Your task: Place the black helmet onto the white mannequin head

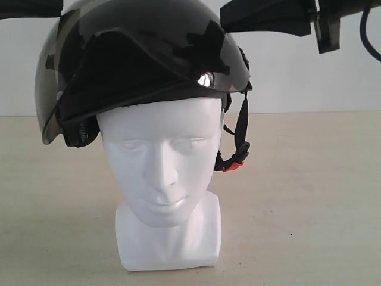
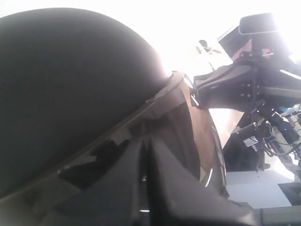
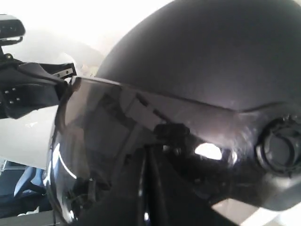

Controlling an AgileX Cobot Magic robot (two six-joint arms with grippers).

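Note:
The helmet is tilting back off the forehead while my right gripper is high on the right side of the helmet's visor, so next I move up to the shell and bring its front down.
The black helmet sits on top of the white mannequin head, tilted, with its smoky visor raised and swung toward the left. Its chin strap with the red buckle hangs loose beside the head's left cheek. My left gripper is at the helmet's upper left and my right gripper at its upper right. In the left wrist view the left gripper is shut, tips close to the visor below the helmet shell. The right gripper is also shut against the visor.
The mannequin's block base stands on a beige table before a white wall. The right arm shows beyond the helmet in the left wrist view, and the left arm in the right wrist view.

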